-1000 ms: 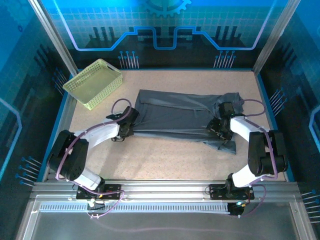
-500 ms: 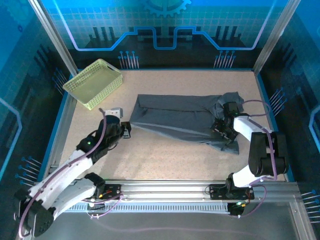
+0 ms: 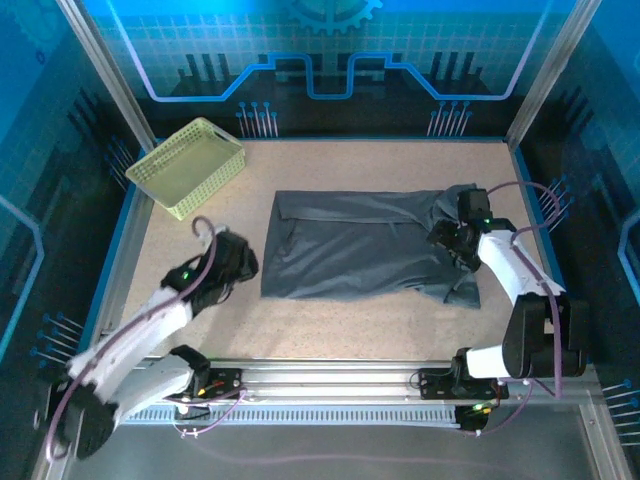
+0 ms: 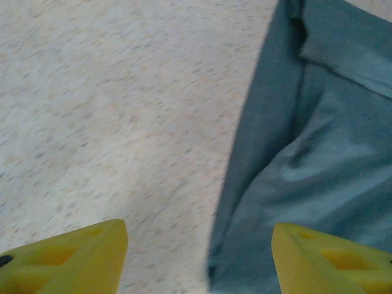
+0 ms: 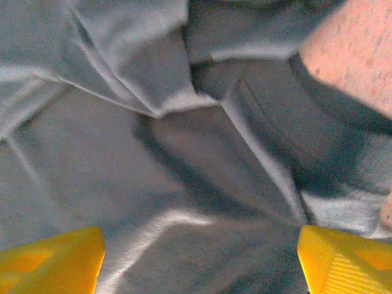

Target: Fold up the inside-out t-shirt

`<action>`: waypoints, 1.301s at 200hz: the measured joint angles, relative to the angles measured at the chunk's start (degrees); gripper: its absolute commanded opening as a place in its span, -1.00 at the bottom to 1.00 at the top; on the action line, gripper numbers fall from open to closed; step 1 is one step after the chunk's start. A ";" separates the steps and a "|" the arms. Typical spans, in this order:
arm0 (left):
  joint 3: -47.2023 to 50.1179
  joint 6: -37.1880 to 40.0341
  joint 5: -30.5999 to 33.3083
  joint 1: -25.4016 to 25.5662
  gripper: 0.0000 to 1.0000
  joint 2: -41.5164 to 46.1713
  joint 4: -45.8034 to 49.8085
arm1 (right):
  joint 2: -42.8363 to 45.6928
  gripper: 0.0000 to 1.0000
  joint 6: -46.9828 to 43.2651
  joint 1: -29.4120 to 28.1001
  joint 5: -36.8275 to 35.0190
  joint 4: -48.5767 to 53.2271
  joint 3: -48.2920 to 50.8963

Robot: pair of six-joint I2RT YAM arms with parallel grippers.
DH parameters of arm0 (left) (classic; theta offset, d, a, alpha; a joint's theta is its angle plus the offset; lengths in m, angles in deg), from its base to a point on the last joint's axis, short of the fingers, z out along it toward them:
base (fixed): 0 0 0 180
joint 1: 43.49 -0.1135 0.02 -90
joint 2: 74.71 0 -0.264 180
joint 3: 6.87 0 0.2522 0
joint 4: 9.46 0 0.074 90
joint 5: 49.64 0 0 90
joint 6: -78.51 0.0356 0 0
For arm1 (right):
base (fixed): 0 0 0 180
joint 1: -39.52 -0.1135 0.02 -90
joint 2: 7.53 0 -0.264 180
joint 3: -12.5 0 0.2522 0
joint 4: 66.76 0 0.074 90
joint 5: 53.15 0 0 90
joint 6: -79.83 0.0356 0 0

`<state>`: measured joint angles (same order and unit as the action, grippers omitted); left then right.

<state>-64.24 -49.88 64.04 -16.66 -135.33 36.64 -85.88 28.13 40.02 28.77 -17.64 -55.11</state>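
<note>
I should continue to move my left gripper to the folded flap's end (image 3: 284, 207) lying open atop the t-shirt's far corner until its fingers close on the flap's edge (image 3: 289, 218).
The inside-out t-shirt (image 3: 360, 245) lies spread as a dark grey, roughly rectangular slab in the middle of the table, bunched and wrinkled at its right end. My left gripper (image 3: 240, 263) hovers just left of the shirt's left edge, open. In the left wrist view the left gripper (image 4: 197, 263) straddles the shirt's near-left corner (image 4: 245, 257), with bare table under one fingertip (image 4: 67, 257). My right gripper (image 3: 448, 240) is over the bunched right end, open. In the right wrist view the right gripper (image 5: 199, 263) has creased cloth (image 5: 184, 159) below it and grips nothing.
A pale yellow-green lattice basket (image 3: 186, 165) stands at the back left corner of the speckled table (image 3: 340, 335). Blue walls and metal posts ring the table. Open tabletop runs along the near side, in front of the shirt.
My left gripper opened, let go of the shirt's left edge and drew back a little to the left. The shirt's near edge now lies further forward and flatter. The right gripper shifted slightly back.
</note>
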 measured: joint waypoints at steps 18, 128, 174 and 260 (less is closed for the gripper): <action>-13.68 1.09 -2.86 -0.20 0.36 -15.78 -0.46 | 0.46 0.69 -0.87 0.04 -1.38 1.03 -4.04; -53.09 1.70 -15.45 -9.81 0.27 -59.43 2.64 | -8.09 0.69 -4.96 2.01 -3.48 2.58 -20.11; -54.38 0.76 -18.08 -10.01 0.29 -62.97 4.00 | -8.44 0.69 -5.60 2.71 -3.41 2.60 -20.11; -50.40 0.28 -23.96 -10.03 -0.19 -63.01 1.44 | -13.00 0.69 -6.27 4.17 -3.08 3.04 -23.37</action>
<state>-114.65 -49.60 40.08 -26.70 -198.35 38.08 -98.88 21.86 44.19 25.69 -14.61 -78.47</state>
